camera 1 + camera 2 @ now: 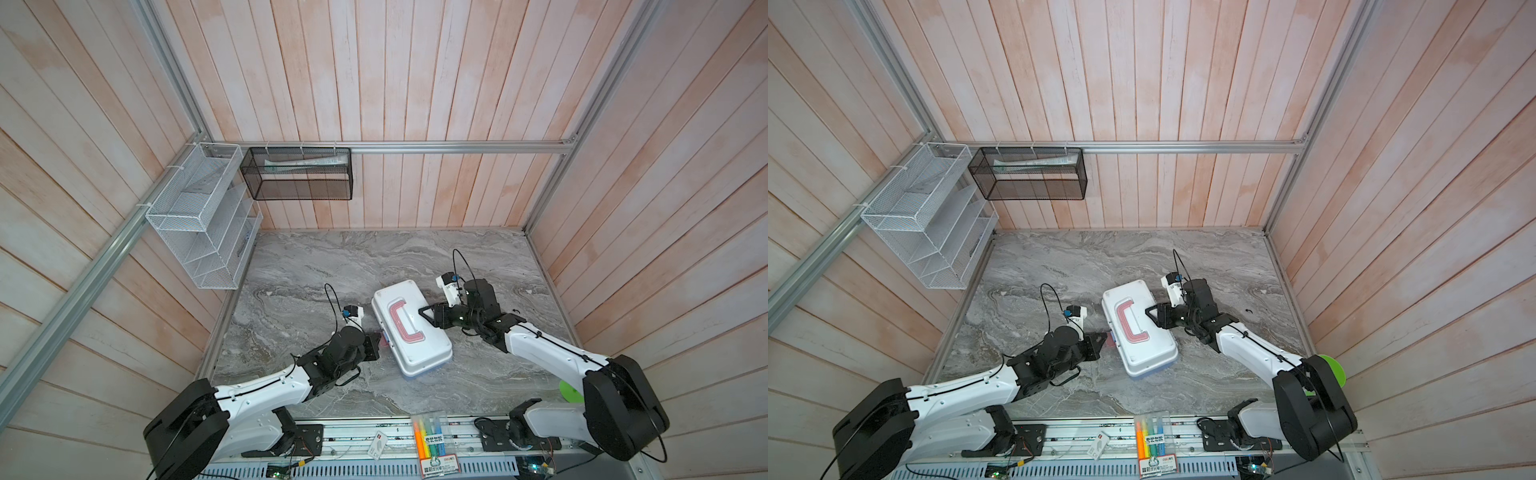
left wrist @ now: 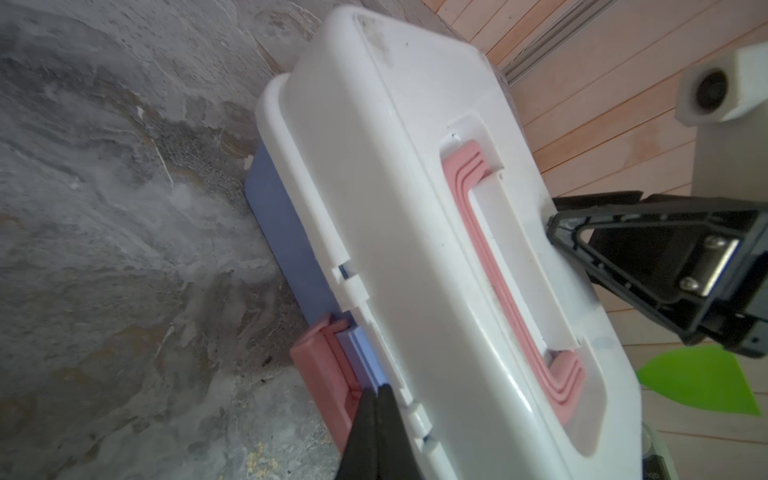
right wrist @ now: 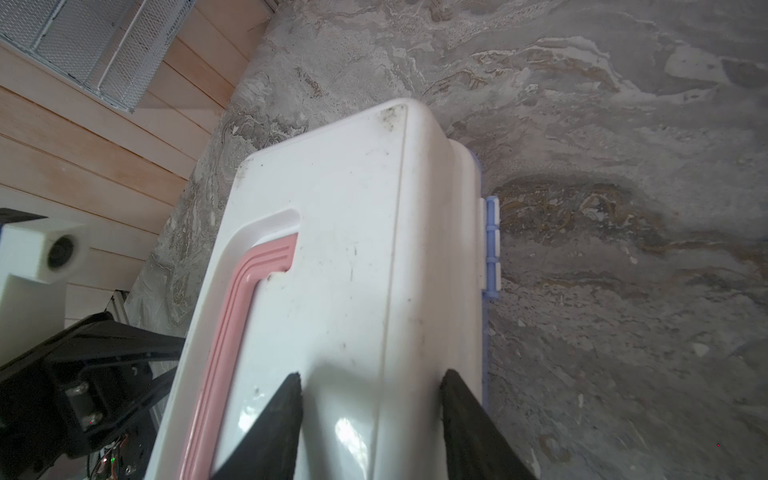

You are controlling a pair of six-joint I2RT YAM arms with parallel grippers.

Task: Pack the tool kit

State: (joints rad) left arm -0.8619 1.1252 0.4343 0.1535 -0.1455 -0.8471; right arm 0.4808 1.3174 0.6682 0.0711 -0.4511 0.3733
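Next, my left gripper swings the pink latch (image 2: 329,364) up and presses its outer side (image 2: 321,393), because the latch is open below the lid's rim and the gripper's fingers are behind it.
The tool kit (image 1: 428,345) (image 1: 1152,349) lies shut on the marble table, white lid up, pink handle (image 1: 405,322) flat in its recess. The light blue base (image 2: 286,232) shows under the lid. My left gripper (image 1: 379,341) (image 2: 376,392) is shut, its tips at the outer side of the pink latch (image 2: 324,374). My right gripper (image 1: 424,313) (image 3: 370,378) stands open over the lid's rear half: one fingertip (image 3: 291,395) rests on the lid beside the handle, the other by the hinge edge. No loose tools show.
A clear pack of coloured highlighters (image 1: 432,440) and a small white tag (image 1: 378,444) lie on the front rail. A green disc (image 1: 1333,368) sits behind my right arm. A white wire rack (image 1: 199,220) and a black mesh basket (image 1: 299,174) hang on the walls.
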